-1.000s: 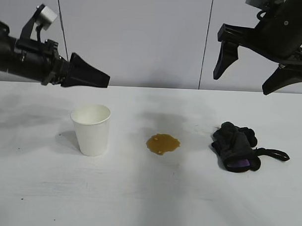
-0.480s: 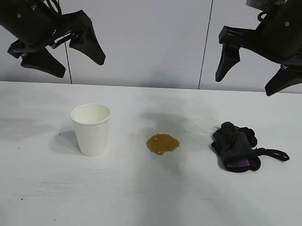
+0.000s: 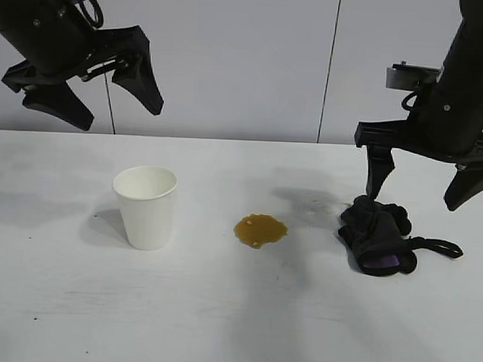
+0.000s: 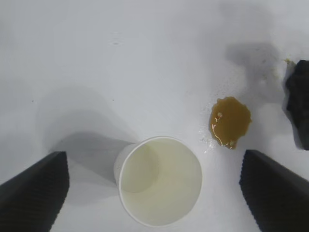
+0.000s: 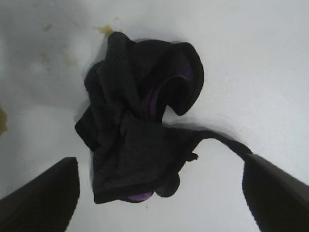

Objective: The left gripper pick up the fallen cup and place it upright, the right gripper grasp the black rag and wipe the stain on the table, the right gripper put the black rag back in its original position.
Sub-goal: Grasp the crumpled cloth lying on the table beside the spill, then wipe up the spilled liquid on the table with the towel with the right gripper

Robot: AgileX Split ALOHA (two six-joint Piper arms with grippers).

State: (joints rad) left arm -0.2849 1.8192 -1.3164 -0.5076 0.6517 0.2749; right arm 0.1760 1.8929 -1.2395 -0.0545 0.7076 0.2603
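I expect the black rag point(image 3: 380, 238) to stay crumpled and pull its thin strap along when I wipe the stain, because the rag is bunched up in overlapping folds point(image 3: 373, 220).
The white paper cup point(image 3: 145, 207) stands upright on the table point(image 3: 236, 324), mouth up and empty point(image 4: 159, 181). High above and behind it hangs my left gripper point(image 3: 117, 111), open, its fingers wide on either side of the cup in the left wrist view point(image 4: 153, 159). The brownish-yellow stain point(image 3: 260, 230) lies mid-table, also visible as a puddle point(image 4: 230, 121). The black rag point(image 3: 376, 236) is crumpled to the stain's right, showing a purple lining point(image 5: 135, 140). My right gripper point(image 3: 415, 199) hovers just above it, open and empty, fingers straddling the rag point(image 5: 159, 164).
A grey panelled wall point(image 3: 246, 62) runs behind the table. A thin strap point(image 3: 441, 247) trails from the rag toward the right. Small yellowish droplets point(image 5: 104, 29) lie on the table beside the rag. White table surface stretches in front of all three objects.
The right gripper has dropped from high up to just over the rag. The left gripper swung from level to pointing downward, then held almost still. Cup, stain and rag have not moved.
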